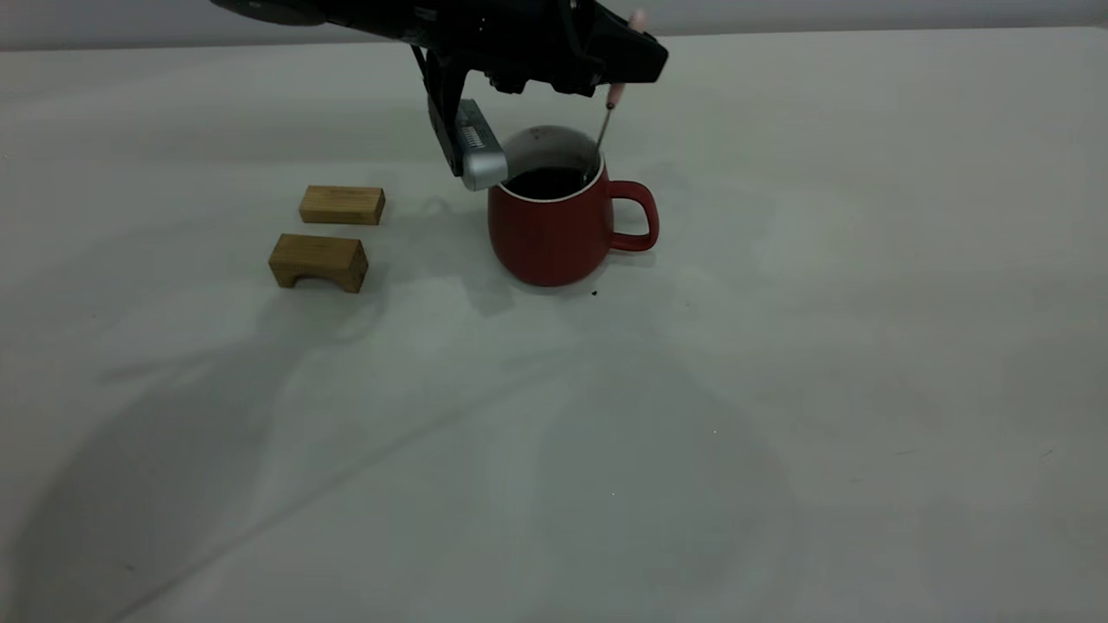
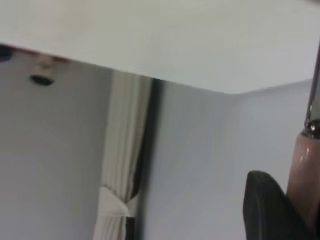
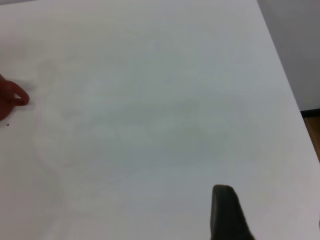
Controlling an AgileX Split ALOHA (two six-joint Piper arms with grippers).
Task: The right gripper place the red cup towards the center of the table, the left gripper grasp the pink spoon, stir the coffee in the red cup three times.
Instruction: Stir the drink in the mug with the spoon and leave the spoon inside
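The pink spoon's neck touches the red cup's side point(image 1: 598, 170) next to the cup's handle, so the robot's left gripper should move the pink spoon back toward the coffee's middle point(image 1: 550, 183).
The red cup point(image 1: 554, 234) stands near the middle of the table point(image 1: 779, 389), its handle toward the exterior view's right, with dark coffee point(image 1: 547, 182) inside. My left gripper point(image 1: 625, 67) hovers just above the cup's rim, shut on the pink spoon point(image 1: 613, 95), which hangs almost upright. Its grey metal neck dips into the coffee at the handle side. In the left wrist view the pink spoon handle point(image 2: 305, 170) sits against one dark finger point(image 2: 265, 210). The right gripper point(image 3: 272, 215) is outside the exterior view; its wrist view shows it open over bare table, with the red cup's handle point(image 3: 12, 97) far off.
Two tan wooden blocks lie left of the cup, one flat point(image 1: 342, 205) and one arch-shaped point(image 1: 318, 261). The left arm's silver module point(image 1: 480, 156) hangs close to the cup's rim. One dark speck point(image 1: 594, 293) lies by the cup's base.
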